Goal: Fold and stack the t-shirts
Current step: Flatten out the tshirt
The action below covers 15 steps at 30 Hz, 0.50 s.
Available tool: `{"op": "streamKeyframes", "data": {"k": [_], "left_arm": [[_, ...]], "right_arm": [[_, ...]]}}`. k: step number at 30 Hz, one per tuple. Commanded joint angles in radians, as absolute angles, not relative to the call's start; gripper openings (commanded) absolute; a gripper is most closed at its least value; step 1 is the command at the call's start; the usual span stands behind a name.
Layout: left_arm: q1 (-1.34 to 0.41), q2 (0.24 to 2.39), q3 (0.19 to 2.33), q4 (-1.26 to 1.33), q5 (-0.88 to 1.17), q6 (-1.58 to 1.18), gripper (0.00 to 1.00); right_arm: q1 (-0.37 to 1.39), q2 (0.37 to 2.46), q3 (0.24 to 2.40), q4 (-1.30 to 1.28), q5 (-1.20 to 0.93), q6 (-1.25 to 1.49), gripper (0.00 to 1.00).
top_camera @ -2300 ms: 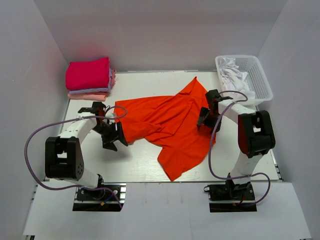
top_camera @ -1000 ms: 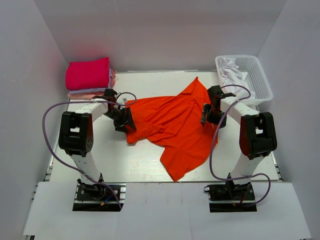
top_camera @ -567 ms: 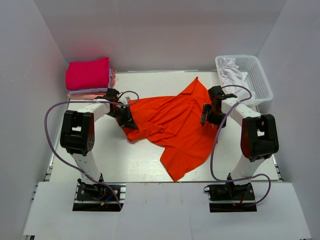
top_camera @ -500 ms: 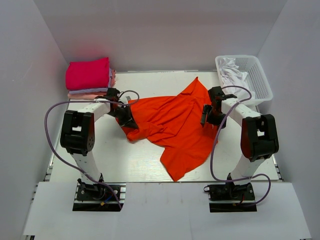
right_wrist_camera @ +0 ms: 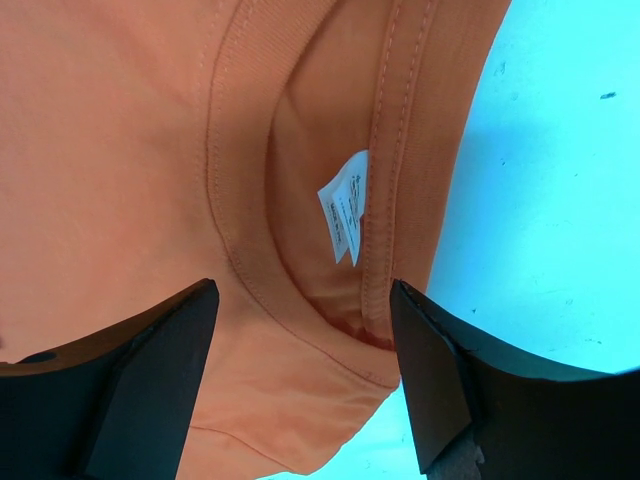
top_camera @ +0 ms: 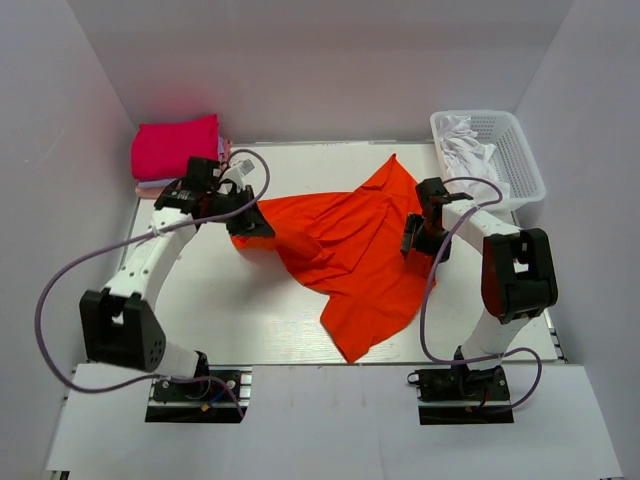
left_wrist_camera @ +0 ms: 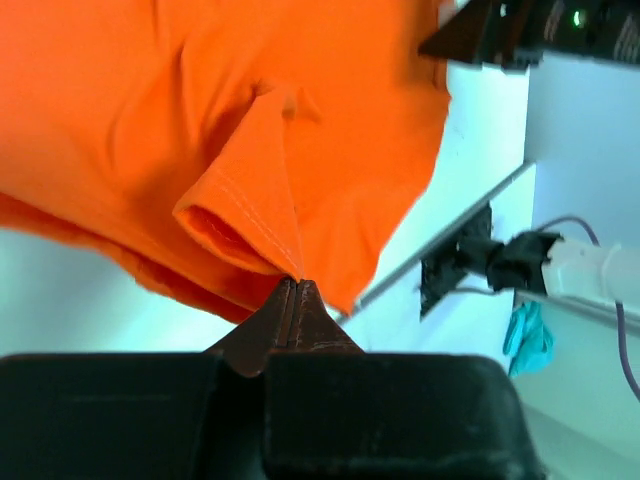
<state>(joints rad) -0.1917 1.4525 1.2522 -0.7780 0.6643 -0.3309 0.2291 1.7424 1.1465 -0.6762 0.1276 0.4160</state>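
Observation:
The hemmed fold [left_wrist_camera: 243, 205] is pinched by my left gripper into a narrow peak over bunched cloth. Next, I lower it toward the table's near side [top_camera: 254, 290] and open my left gripper.
The loose orange-red t-shirt [top_camera: 350, 245] lies spread over the middle of the table. My left gripper [top_camera: 245, 218] is shut on a hemmed fold at its left edge. In the left wrist view the closed tips [left_wrist_camera: 292, 285] pinch that fold of the orange cloth [left_wrist_camera: 200, 120], which hangs lifted off the table. My right gripper [top_camera: 415, 240] stands open over the shirt's right edge. Its fingers straddle the neckline [right_wrist_camera: 300, 300], where a white label [right_wrist_camera: 345, 205] shows inside the collar. Folded t-shirts [top_camera: 178, 150] are stacked at the back left: magenta on top, then lavender, then light pink.
A white plastic basket [top_camera: 515, 150] holding white cloth [top_camera: 462, 138] stands at the back right, close behind my right arm. White walls enclose the table on three sides. Purple cables loop from both arms.
My left gripper has shut on the shirt's left edge and lifted it back and up, drawing in the lower-left fold. The right gripper has shifted slightly nearer and stays open.

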Motion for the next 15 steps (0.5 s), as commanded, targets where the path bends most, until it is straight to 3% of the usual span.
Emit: {"op": "streamKeyframes", "data": {"k": [1, 5, 11, 15], "left_arm": [[-0.201, 1.384, 1.192, -0.955, 0.659, -0.334, 0.0], [-0.21, 1.273, 1.091, -0.969, 0.635, -0.39, 0.0], [-0.192, 1.091, 1.147, -1.1, 0.301, -0.463, 0.0], [-0.192, 1.081, 1.178, -1.097, 0.255, -0.517, 0.0]], "right_arm": [[0.224, 1.739, 1.124, -0.676, 0.112, 0.431, 0.75], [0.225, 1.753, 1.117, -0.692, 0.1, 0.44, 0.73], [0.222, 1.781, 1.117, -0.721, 0.095, 0.448, 0.73], [0.222, 1.786, 1.121, -0.716, 0.078, 0.451, 0.71]]}}
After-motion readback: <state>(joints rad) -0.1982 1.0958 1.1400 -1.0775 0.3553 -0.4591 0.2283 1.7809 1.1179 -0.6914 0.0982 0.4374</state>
